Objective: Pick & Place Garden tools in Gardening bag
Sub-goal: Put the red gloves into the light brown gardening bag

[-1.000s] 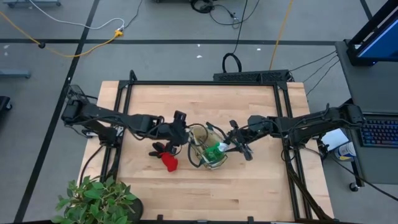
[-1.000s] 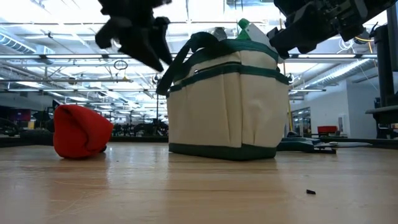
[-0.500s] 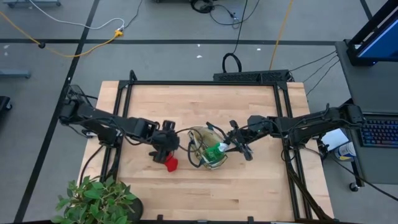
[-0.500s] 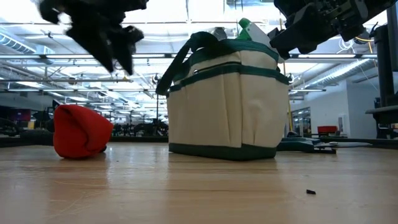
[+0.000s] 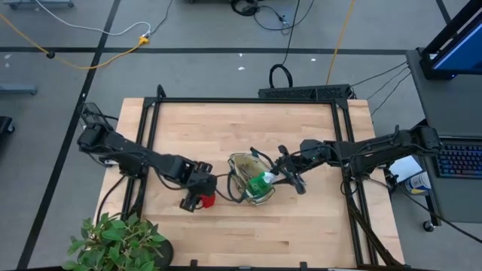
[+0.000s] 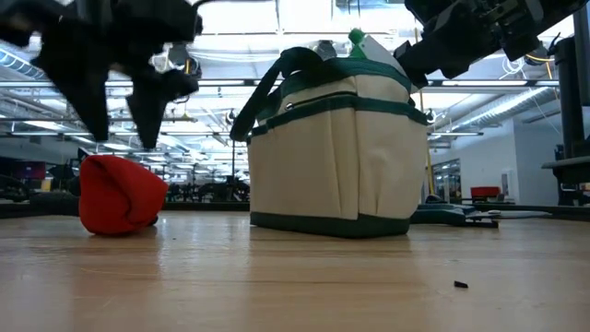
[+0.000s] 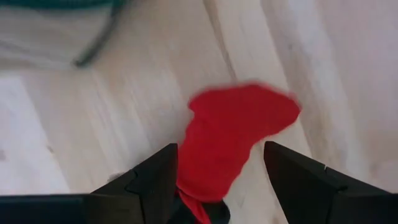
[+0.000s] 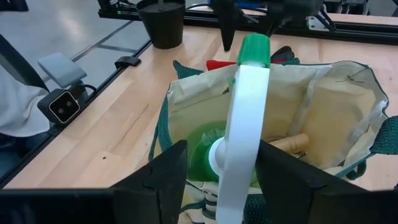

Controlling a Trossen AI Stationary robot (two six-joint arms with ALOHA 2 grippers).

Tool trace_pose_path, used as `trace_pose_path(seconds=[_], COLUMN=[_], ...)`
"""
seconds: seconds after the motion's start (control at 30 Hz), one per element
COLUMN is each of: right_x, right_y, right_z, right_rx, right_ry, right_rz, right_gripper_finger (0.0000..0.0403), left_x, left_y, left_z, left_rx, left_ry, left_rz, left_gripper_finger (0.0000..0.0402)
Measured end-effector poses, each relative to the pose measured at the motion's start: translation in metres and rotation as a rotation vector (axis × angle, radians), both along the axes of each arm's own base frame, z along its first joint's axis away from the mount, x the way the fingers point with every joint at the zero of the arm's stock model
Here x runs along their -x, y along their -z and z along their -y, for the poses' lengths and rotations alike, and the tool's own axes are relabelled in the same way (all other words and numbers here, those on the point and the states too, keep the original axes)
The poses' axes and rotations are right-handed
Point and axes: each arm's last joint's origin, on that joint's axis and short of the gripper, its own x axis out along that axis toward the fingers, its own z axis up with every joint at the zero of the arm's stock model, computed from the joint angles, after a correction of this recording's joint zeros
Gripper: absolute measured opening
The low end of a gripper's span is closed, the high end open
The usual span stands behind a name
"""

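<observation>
I expect the black fabric (image 7: 216, 213) to come along, still bunched, when I lift the red glove (image 7: 225, 138), because a red piece of knit runs into that black fabric.
The red glove (image 5: 205, 200) lies crumpled on the table, left of the gardening bag (image 5: 248, 179). My left gripper (image 7: 219, 149) hangs open just above the glove (image 7: 239, 130), pointing down, one finger on either side and clear of it (image 6: 115, 194). The beige bag (image 6: 336, 148) stands upright on its base, with the green spray bottle (image 8: 245, 112) and a wooden handle (image 8: 289, 143) inside. My right gripper (image 8: 221, 162) is at the bag's right rim, its fingers either side of the bottle's white nozzle. My right gripper reaches over the bag's rim from the table's right, slanting slightly down. The bottle's white nozzle (image 8: 239, 143) stands upright between its fingers. A gap shows beside one finger; I cannot tell whether the other finger touches the nozzle.
A leafy potted plant (image 5: 117, 241) stands at the table's near left corner. Black frame rails (image 5: 151, 143) run along the table's left, right and far sides. Bare wood lies on the near side of the bag.
My left gripper has gone from beside the bag toward the table's near edge and down, tipping until it points down over the red glove. The spray bottle's top has stayed at about the same height.
</observation>
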Motion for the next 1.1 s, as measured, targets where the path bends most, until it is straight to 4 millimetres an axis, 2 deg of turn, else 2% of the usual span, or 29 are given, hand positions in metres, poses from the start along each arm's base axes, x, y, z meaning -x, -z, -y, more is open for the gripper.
trace_pose_path(seconds=[0.2,0.4,0.53,0.87,1.1], right_x=[0.0,0.0,0.0,0.0,0.0], right_y=[0.0,0.0,0.0,0.0,0.0], right_z=[0.0,0.0,0.0,0.0,0.0], right_rx=[0.001,0.002,0.002,0.006,0.007], right_ry=[-0.001,-0.001,-0.001,-0.003,-0.003], right_rz=[0.001,0.001,0.001,0.003,0.001], right_gripper_finger=[0.0187,0.0181,0.0179,0.0177,0.0175], left_x=[0.002,0.001,0.001,-0.002,-0.003], left_y=[0.033,0.048,0.049,0.046,0.015], left_z=[0.003,0.004,0.005,0.006,0.005], left_rx=[-0.022,-0.007,0.012,0.004,-0.022], left_ry=[0.016,0.029,0.041,0.129,0.131], left_rz=[-0.056,-0.084,-0.084,-0.045,0.067], left_gripper_finger=[0.0243,0.0241,0.0202,0.0022,0.0033])
